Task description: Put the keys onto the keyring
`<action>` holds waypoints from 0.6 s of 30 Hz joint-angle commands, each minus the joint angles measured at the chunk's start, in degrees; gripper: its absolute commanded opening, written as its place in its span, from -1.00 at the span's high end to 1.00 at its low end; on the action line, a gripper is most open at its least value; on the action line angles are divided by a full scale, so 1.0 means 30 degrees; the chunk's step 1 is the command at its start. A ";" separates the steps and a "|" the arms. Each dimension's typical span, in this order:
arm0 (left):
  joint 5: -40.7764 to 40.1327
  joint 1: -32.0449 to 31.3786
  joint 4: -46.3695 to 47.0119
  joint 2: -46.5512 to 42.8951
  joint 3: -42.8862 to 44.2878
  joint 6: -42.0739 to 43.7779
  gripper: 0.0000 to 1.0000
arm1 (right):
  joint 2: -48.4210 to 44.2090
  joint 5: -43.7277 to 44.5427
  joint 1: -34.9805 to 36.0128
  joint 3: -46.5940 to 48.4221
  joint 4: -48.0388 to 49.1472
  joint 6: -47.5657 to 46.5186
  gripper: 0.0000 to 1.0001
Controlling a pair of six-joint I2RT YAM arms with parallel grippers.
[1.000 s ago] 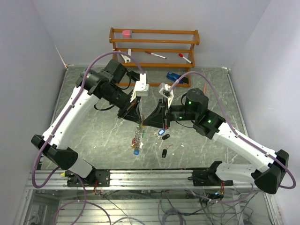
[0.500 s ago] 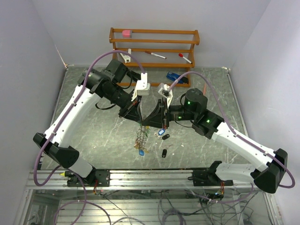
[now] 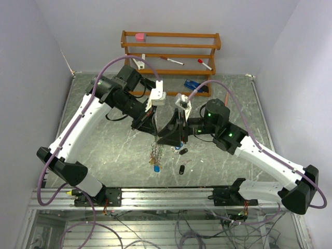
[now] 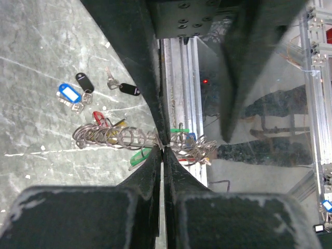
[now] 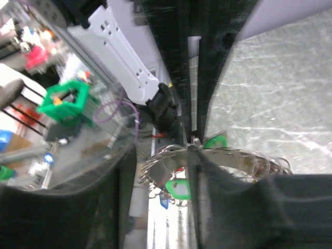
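The ring at my left gripper's tips [image 5: 195, 140] is next to one finger of my right gripper, so next my right gripper moves to straddle that ring before closing.
The keyring [image 3: 154, 152] hangs under my two grippers, a wire strung with many small rings and coloured tags, a blue tag lowest. My left gripper [image 3: 154, 136] is shut on its wire; in the left wrist view the jaws [image 4: 162, 149] pinch the keyring [image 4: 116, 137] at its middle. My right gripper [image 3: 165, 137] is beside it, open, with the keyring [image 5: 171, 161] and a green tag in the gap and the wire against one finger [image 5: 196, 155]. Loose keys lie on the table: a blue one [image 4: 69, 93], a black one [image 4: 83, 80] and another black one [image 4: 129, 89].
A wooden rack [image 3: 171, 49] stands at the back with red-capped pens and a pink block. A blue object [image 3: 192, 85] lies in its lowest level. One of the black keys [image 3: 181, 169] lies near the front rail [image 3: 166, 194].
The hanging keyring has swung slightly right and back. My right gripper has opened wider. The left gripper keeps its hold.
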 commanded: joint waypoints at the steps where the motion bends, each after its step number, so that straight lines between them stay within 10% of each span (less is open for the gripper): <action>1: 0.1004 -0.0093 -0.0038 -0.0252 0.0601 0.0004 0.86 | -0.0834 0.1041 -0.0014 0.0035 -0.0547 -0.0683 -0.05; 18: 0.1186 -0.0108 -0.0038 -0.0378 0.0682 -0.0141 0.86 | -0.0383 0.1590 -0.0033 0.0282 -0.0532 -0.1036 0.41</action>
